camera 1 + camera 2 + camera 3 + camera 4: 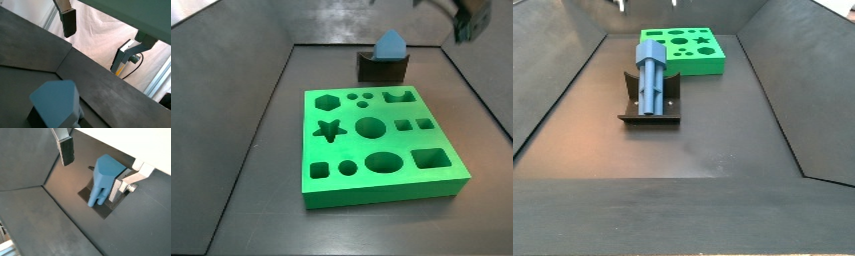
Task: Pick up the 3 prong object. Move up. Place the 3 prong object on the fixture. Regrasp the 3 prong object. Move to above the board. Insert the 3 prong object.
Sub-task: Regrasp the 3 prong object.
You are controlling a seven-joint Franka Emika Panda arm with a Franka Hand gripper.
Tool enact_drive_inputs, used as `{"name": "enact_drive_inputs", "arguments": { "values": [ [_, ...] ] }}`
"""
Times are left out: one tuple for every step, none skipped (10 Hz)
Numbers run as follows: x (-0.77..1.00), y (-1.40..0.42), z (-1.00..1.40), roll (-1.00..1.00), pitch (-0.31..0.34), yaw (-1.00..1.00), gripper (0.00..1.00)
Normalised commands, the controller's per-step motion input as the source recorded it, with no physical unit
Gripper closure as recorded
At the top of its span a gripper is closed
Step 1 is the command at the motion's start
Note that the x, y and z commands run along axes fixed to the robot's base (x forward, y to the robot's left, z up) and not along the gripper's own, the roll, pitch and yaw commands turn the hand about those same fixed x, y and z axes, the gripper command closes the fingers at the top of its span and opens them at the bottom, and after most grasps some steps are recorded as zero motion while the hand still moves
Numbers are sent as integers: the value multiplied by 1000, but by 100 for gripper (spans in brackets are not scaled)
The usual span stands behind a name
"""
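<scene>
The 3 prong object will come loose and leave the fixture standing when I lift it, because the fixture's curved top is open above.
The steel-blue 3 prong object lies on the dark fixture, pointed end up against the bracket, prongs toward the base plate. Both side views show it there, on the fixture. My gripper hangs open above the piece and touches nothing. In a wrist view mostly white cloth backdrop shows between its fingers, with the piece lower down. Two fingertips show at the upper edge of a side view. The green board lies flat beyond the fixture.
Dark sloping walls enclose the grey floor on all sides. The board's cut-outs include a star, a hexagon and circles. A white cloth backdrop and a cable show beyond the wall.
</scene>
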Motion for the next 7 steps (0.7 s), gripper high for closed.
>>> {"name": "enact_drive_inputs", "arguments": {
  "values": [
    [83,28,-1000,96,-63,153,0],
    [95,26,-1000,84,-96,114,0],
    [107,21,-1000,85,-102,81,0],
    [122,15,-1000,86,-102,47,0],
    [128,8,-925,89,-86,14,0],
    [119,5,-812,91,-76,1,0],
    [98,2,-592,87,-53,-16,0]
  ]
}}
